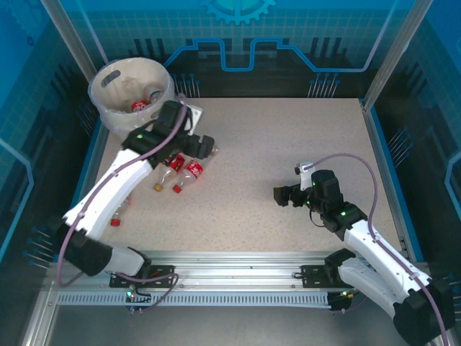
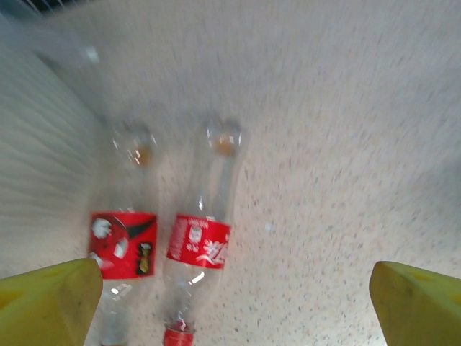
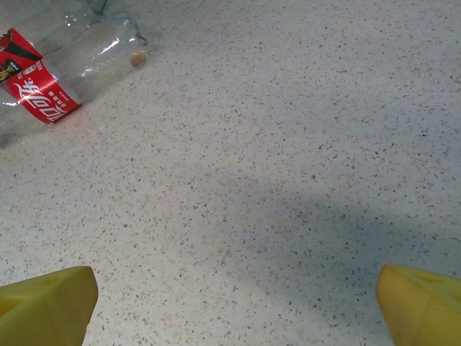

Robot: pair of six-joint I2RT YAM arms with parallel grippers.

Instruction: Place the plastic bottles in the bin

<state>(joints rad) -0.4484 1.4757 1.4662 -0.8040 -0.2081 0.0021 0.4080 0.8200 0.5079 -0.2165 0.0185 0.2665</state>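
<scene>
The red-capped bottle's bottom end (image 2: 225, 138) is clear of the yellow-capped bottle, so the robot's left gripper should keep moving down toward that end (image 2: 222, 148) until its fingers straddle it, and then close.
The bin (image 1: 108, 78), a cream-white bucket, stands at the table's far left corner with red-labelled plastic bottles (image 1: 140, 105) inside. More clear plastic bottles (image 1: 191, 171) lie on the table just in front of it. My left gripper (image 1: 202, 146) hovers open over them. In the left wrist view two red-labelled bottles (image 2: 200, 241) (image 2: 124, 244) lie side by side, in the left part of the gap between my yellow fingertips (image 2: 47, 299); the left gripper (image 2: 234, 310) is empty. My right gripper (image 1: 285, 194) is open over bare table at centre right. Its wrist view shows the gripper (image 3: 234, 310) empty and two bottles (image 3: 50, 90) far off.
One more bottle with a red cap (image 1: 115, 221) lies partly under my left arm. Blue walls and metal posts ring the speckled table (image 1: 288, 137).
</scene>
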